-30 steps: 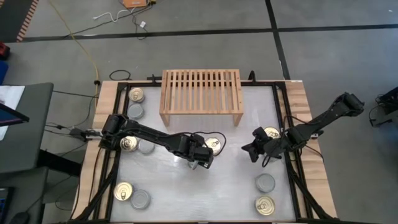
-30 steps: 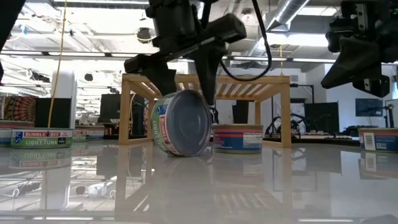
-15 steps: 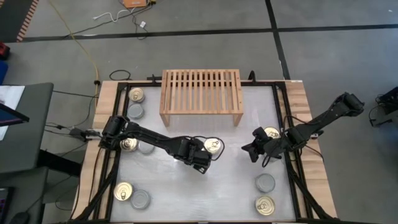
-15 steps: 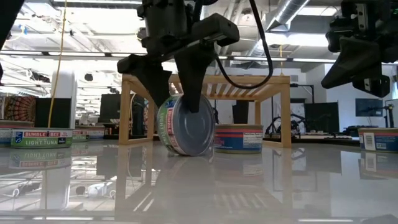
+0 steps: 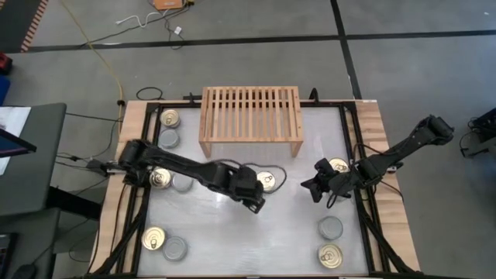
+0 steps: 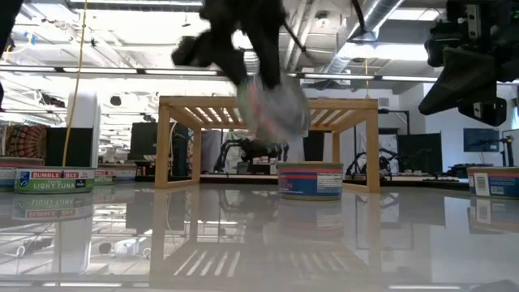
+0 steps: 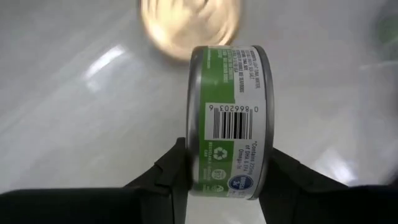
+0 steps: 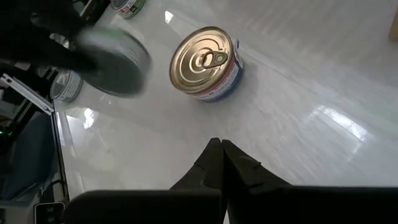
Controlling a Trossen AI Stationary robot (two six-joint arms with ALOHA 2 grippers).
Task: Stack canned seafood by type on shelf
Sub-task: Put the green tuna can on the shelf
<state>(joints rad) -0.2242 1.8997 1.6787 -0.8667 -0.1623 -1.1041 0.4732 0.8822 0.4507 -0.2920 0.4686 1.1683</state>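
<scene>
The shelf top is empty and my left gripper has the green-labelled tin pinched (image 7: pixel 229 121) near the tin's rim, so that gripper should keep carrying the tin until it lies flat at the shelf top's far corner (image 5: pixel 216 95).
My left gripper (image 5: pixel 252 198) is shut on a green-labelled tin of canned seafood (image 7: pixel 230 118), which shows blurred in the low view (image 6: pixel 276 101), up in front of the shelf. A gold-lidded tin (image 5: pixel 266 180) lies flat on the table just beyond it. The light-wood shelf (image 5: pixel 250 116) stands on its legs at the table's far middle. My right gripper (image 5: pixel 314 188) hangs shut at the right, above the table, with nothing between its fingers (image 8: pixel 222 155). My left gripper pinches the green-labelled tin across its two flat ends, one finger (image 7: pixel 177 171) on each, close to the rim (image 7: pixel 195 163). The fingers slant down from above. The tin stands on edge, label wall toward the wrist camera, lifted clear of the table.
Other tins lie flat along the left side (image 5: pixel 170 118) (image 5: pixel 168 138) (image 5: pixel 160 178) (image 5: pixel 183 184), at the near left (image 5: pixel 154 237) (image 5: pixel 175 249), and on the right (image 5: pixel 338 165) (image 5: pixel 330 227) (image 5: pixel 330 256). Bare tabletop (image 5: pixel 256 240) lies near the front middle.
My left gripper has shut on the green-labelled tin, which leaned on its rim on the table, and has risen with it. The tin now hangs clear of the table at about the height of the shelf top.
</scene>
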